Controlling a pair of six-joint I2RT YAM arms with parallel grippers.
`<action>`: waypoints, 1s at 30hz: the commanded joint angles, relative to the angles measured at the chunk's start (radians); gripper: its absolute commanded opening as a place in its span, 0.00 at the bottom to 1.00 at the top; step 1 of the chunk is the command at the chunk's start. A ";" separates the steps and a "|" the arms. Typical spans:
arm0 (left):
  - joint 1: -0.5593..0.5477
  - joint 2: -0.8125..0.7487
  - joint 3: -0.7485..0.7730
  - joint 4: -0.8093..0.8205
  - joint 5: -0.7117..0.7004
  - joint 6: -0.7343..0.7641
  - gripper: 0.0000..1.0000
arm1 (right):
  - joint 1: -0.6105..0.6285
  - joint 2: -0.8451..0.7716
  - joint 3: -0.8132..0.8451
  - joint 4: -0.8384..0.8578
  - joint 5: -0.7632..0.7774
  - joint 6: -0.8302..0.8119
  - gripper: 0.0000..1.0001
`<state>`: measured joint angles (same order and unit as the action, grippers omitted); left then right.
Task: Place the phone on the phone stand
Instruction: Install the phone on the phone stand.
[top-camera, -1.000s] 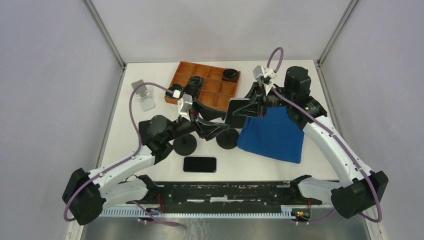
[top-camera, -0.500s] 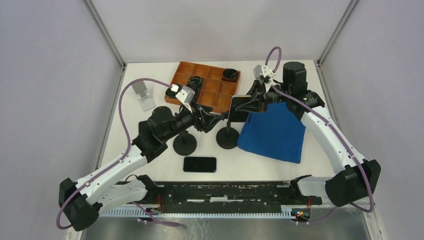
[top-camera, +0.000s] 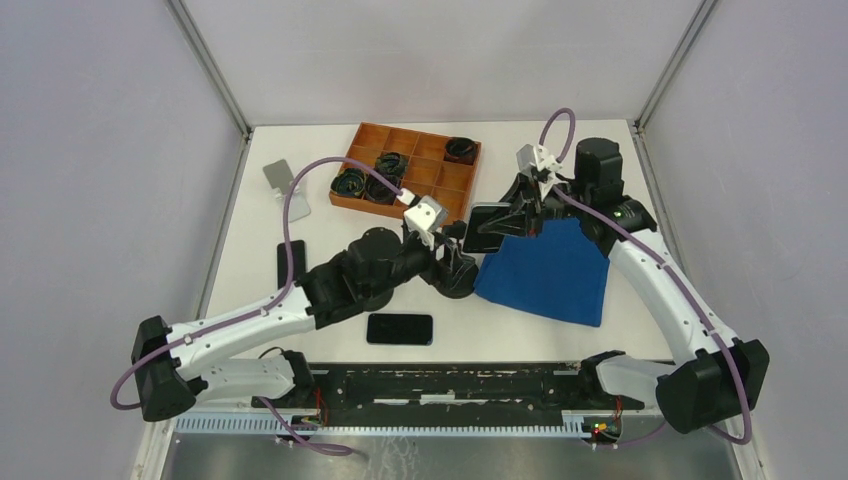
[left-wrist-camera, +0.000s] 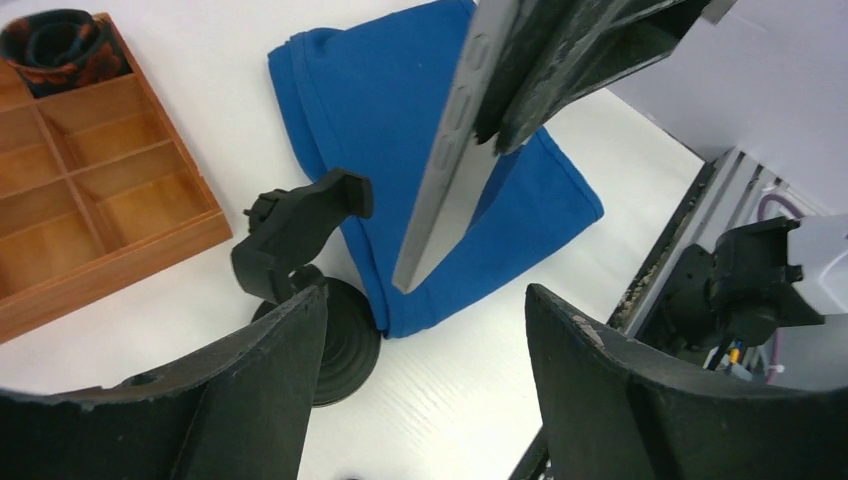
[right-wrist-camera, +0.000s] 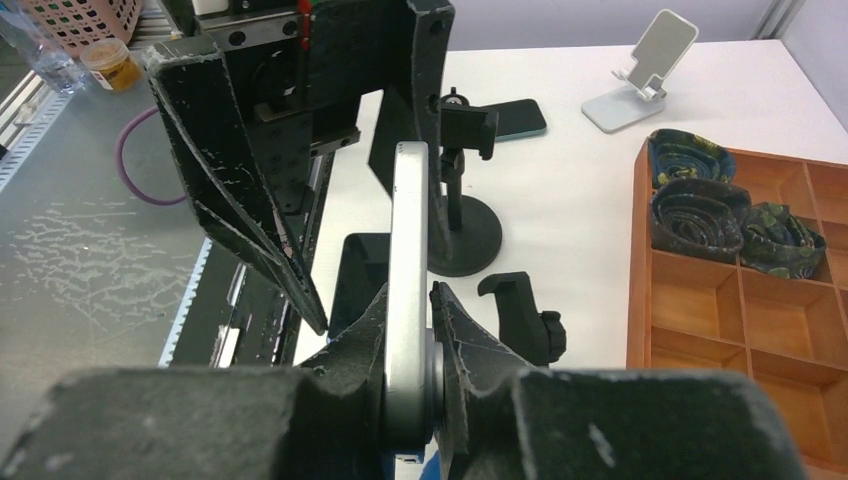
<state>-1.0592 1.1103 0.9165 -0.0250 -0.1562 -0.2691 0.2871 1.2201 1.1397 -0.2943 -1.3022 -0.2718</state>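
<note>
My left gripper is going to grip the clamp head's near end before the phone goes in, because the black phone stand's clamp head sits crooked to the phone.
My right gripper is shut on a silver-edged phone, held on edge in the air above the blue cloth's left end. In the left wrist view that phone hangs tilted, just right of a black phone stand with a clamp head and round base. My left gripper is open beside this stand, and nothing lies between its fingers. A second black stand shows in the right wrist view.
A blue cloth lies right of the stand. A black phone lies near the front edge, another dark phone at the left. An orange divided tray with dark rolls sits at the back, a white stand at back left.
My left gripper has turned and come down by the stand near the cloth, and its jaws have opened wider. The right gripper with the phone has shifted slightly right.
</note>
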 joint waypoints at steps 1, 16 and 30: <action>-0.001 -0.082 -0.050 0.101 0.021 0.152 0.81 | -0.002 -0.089 -0.020 0.135 -0.062 0.073 0.00; 0.012 -0.071 -0.099 0.272 0.374 0.147 0.42 | 0.145 -0.128 -0.055 0.287 -0.076 0.297 0.00; 0.037 -0.138 -0.125 0.197 0.403 0.168 0.02 | 0.165 -0.067 0.029 -0.041 -0.039 0.003 0.32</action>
<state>-1.0447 1.0145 0.7925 0.1570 0.2401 -0.1230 0.4438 1.1225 1.0801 -0.1623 -1.3731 -0.0742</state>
